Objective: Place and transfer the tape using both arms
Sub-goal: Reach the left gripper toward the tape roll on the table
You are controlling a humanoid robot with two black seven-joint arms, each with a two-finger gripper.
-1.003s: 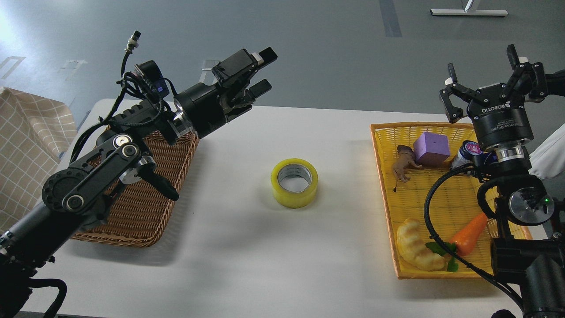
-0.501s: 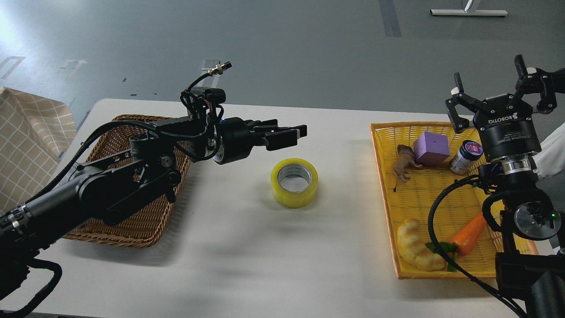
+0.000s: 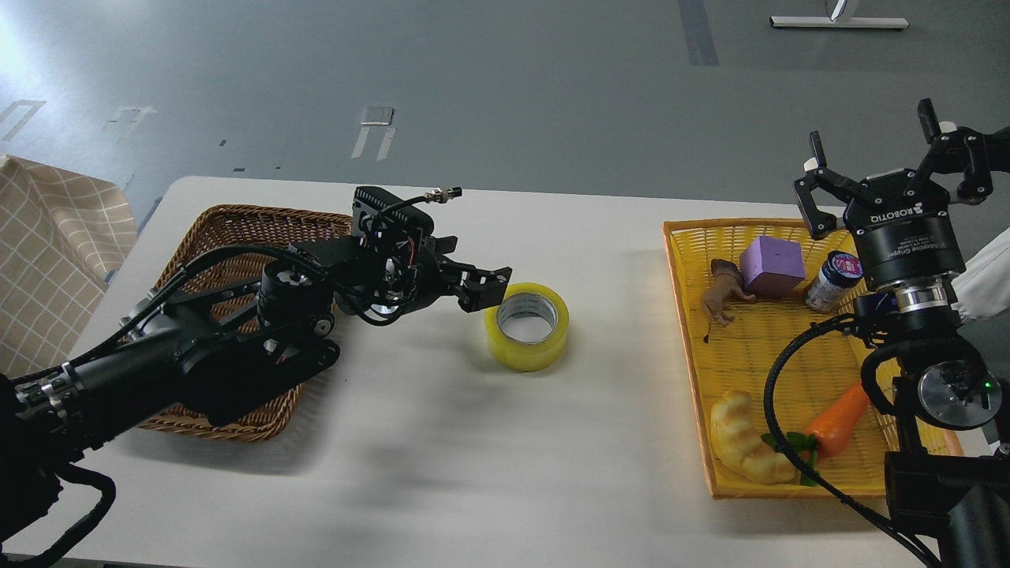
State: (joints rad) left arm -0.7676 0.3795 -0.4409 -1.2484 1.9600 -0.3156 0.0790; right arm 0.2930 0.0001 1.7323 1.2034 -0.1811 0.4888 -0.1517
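The brown wicker basket [image 3: 270, 224] should be empty when I bring the tape over, because plain wicker [image 3: 233, 304] shows around my arm.
The tape [image 3: 530, 347], a yellow roll with a grey-white core, lies flat in the middle of the white table [image 3: 473, 450]. My left gripper [image 3: 483, 289] reaches in low from the left. Its fingers are apart and its tips sit just at the roll's left rim; I cannot tell whether they touch it. It holds nothing. My right gripper [image 3: 888, 162] is open and empty. It is raised over the far right corner of the yellow tray [image 3: 685, 331], well away from the tape.
A brown wicker basket [image 3: 237, 229] sits at the left under my left arm. The yellow tray holds a purple block [image 3: 771, 264], a toy animal [image 3: 722, 292], a jar [image 3: 832, 280], a bread toy [image 3: 746, 446] and a carrot [image 3: 840, 410]. A checked cloth [image 3: 47, 252] hangs at the far left.
My left arm has swung down from high over the basket, and its gripper now sits low at the tape's left rim. The right gripper shifted slightly right. The tape has not moved.
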